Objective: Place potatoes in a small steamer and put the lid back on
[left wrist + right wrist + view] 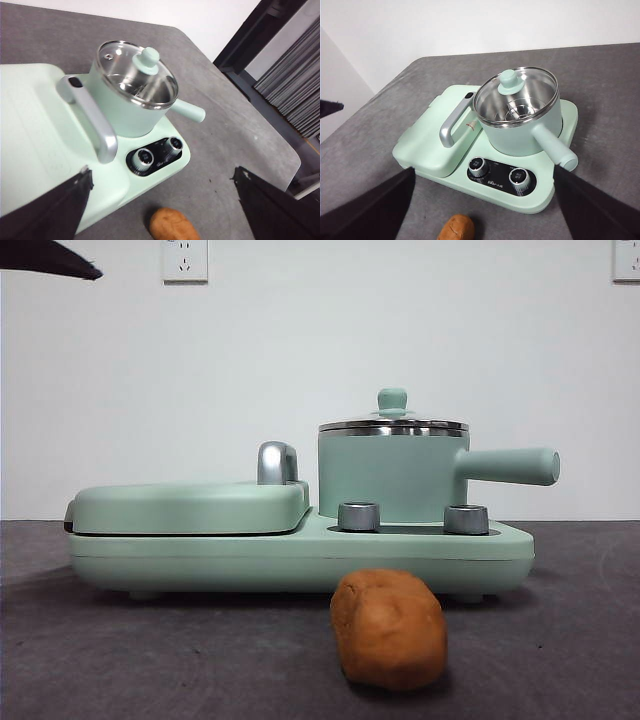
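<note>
The glass lid point(394, 415) will come off and the steamer will stay standing when the robot raises the lid's knob, because the smooth rim point(394, 428) rests on the steamer.
The orange-brown potato point(388, 630) lies on the grey table in front of the appliance; it also shows in the left wrist view point(172, 225) and the right wrist view point(456, 227). The small mint-green pot point(392, 478) stands on the appliance's right side, stick handle pointing right. The glass lid point(392, 425) with its mint knob sits on the pot point(127, 112), closed point(135, 75). My left gripper point(162, 172) is open and empty, high above the appliance's front. My right gripper point(484, 171) is open and empty, also high above; the pot point(520, 135) and lid point(517, 97) lie below it.
The mint-green appliance base point(300, 555) has two steel dials point(359, 516) at its front. A flat grill cover point(190, 508) with a chrome handle point(276, 462) fills its left side. A black arm tip point(50, 260) shows at the top left corner. The table edge point(280, 145) lies beyond the pot.
</note>
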### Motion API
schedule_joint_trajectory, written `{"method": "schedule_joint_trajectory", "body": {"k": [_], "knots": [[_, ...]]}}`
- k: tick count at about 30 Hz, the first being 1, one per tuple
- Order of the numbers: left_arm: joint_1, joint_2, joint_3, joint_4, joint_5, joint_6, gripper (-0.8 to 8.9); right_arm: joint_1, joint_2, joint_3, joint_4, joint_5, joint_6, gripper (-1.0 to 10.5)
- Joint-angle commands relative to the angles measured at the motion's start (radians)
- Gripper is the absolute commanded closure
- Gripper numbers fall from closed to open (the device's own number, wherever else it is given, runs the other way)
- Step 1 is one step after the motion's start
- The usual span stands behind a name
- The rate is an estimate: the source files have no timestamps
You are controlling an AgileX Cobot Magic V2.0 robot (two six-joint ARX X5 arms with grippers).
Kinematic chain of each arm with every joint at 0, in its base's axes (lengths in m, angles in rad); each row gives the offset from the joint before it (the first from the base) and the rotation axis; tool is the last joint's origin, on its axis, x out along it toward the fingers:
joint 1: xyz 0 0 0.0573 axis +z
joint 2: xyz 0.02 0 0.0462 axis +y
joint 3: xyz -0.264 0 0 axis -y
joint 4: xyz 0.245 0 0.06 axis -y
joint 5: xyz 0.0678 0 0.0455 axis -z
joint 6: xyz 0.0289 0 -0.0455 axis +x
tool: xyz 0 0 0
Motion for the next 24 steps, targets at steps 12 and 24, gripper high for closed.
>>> {"method": "schedule_joint_trajectory", "body": {"k": [12,24], "knots": [[-0.124,0.322,0.364,-0.071,-0.009,0.124,3.44,0.001,0.004,0.018,0.004,-0.005,-0.004,4.5],[-0.313,0.713,0.766,-0.16,-0.263,0.226,3.49,0.001,0.004,0.018,0.0,-0.005,0.017,4.5]]}}
